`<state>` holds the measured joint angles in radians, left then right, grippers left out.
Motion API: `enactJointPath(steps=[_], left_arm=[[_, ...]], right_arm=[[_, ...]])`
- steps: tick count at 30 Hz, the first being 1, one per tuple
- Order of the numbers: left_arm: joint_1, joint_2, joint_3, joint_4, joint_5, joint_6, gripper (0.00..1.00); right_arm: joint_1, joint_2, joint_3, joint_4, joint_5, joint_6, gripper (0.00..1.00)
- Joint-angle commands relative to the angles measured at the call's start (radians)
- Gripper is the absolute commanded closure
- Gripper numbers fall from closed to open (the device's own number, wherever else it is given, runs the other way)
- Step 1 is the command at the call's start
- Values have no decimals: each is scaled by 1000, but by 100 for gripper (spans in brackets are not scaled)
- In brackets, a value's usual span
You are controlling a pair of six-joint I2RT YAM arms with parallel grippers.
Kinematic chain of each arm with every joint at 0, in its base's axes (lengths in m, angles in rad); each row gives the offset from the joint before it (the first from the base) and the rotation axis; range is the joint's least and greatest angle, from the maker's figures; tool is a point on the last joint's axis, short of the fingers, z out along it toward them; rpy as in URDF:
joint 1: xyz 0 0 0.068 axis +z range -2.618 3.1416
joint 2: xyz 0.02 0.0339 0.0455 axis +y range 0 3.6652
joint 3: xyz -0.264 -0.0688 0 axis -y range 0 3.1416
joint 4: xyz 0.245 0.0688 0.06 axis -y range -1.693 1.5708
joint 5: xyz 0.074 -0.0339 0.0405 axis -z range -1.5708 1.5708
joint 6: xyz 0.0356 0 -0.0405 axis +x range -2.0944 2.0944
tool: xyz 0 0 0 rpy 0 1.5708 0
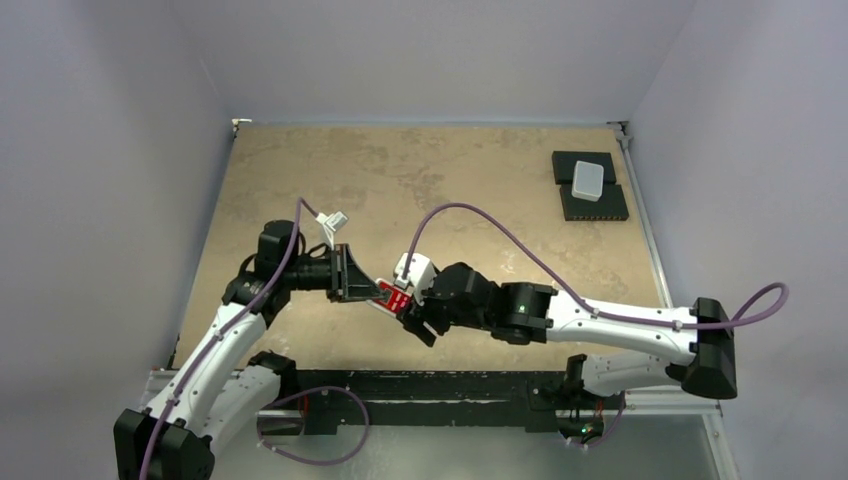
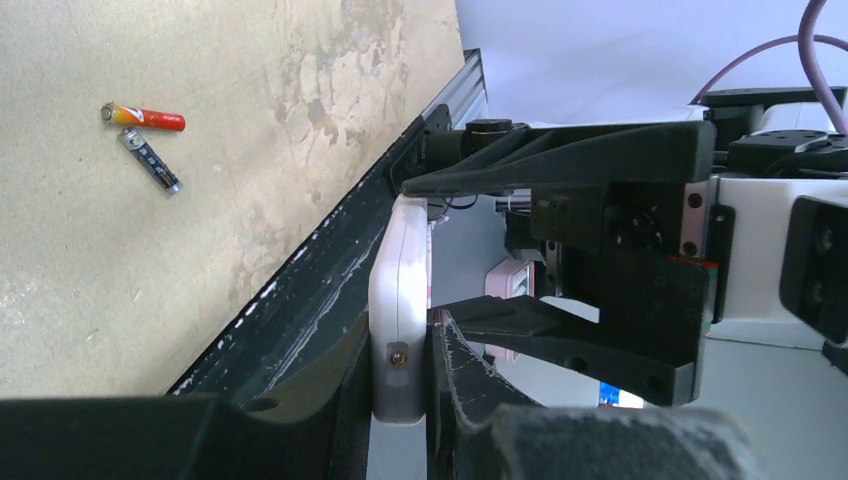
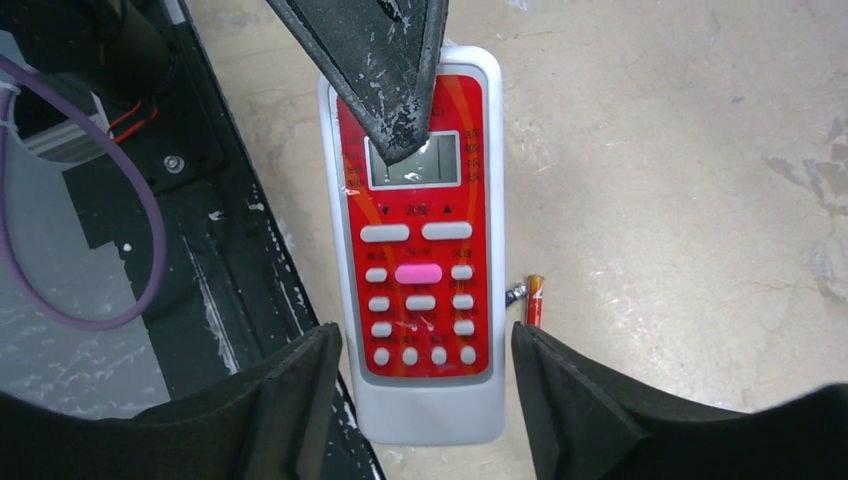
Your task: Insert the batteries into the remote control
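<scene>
My right gripper should turn, pinch the remote control's lower end [image 3: 430,415] from front to back, and flip the remote control over, because the remote control's red button panel [image 1: 395,298] is facing up.
The remote control [image 3: 420,270] is white with a red button panel, held in the air over the table's near edge. My left gripper [image 2: 401,380] is shut on its screen end; in the left wrist view the remote [image 2: 400,300] shows edge-on between the pads. My right gripper [image 3: 428,345] is open, its fingers either side of the remote's lower end with gaps on both sides. Two batteries lie together on the table: an orange-red one [image 2: 148,117] and a dark one [image 2: 150,158]. The orange one [image 3: 534,300] also shows beside the remote. In the top view both grippers meet at the remote [image 1: 392,297].
A plain white box [image 1: 588,180] sits on black pads [image 1: 596,205] at the back right of the tan table [image 1: 420,180]. The black rail of the table's near edge [image 2: 300,290] runs just below the remote.
</scene>
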<state>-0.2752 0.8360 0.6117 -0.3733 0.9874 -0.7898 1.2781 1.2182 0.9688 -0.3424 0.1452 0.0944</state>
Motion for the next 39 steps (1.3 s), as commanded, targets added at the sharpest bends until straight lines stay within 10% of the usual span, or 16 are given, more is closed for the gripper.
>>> enactJointPath(steps=[1, 12, 16, 39], left_arm=[[6, -30, -20, 86, 18, -52, 100], [6, -99, -89, 202, -58, -289, 100], [6, -143, -115, 236, -98, -423, 100], [7, -163, -35, 7, -198, -668, 100]], right_arm=[[6, -90, -20, 47, 0, 9, 26], [6, -304, -93, 113, -112, -47, 21], [6, -342, -81, 96, -143, -118, 3], [191, -195, -87, 246, 288, -454, 18]])
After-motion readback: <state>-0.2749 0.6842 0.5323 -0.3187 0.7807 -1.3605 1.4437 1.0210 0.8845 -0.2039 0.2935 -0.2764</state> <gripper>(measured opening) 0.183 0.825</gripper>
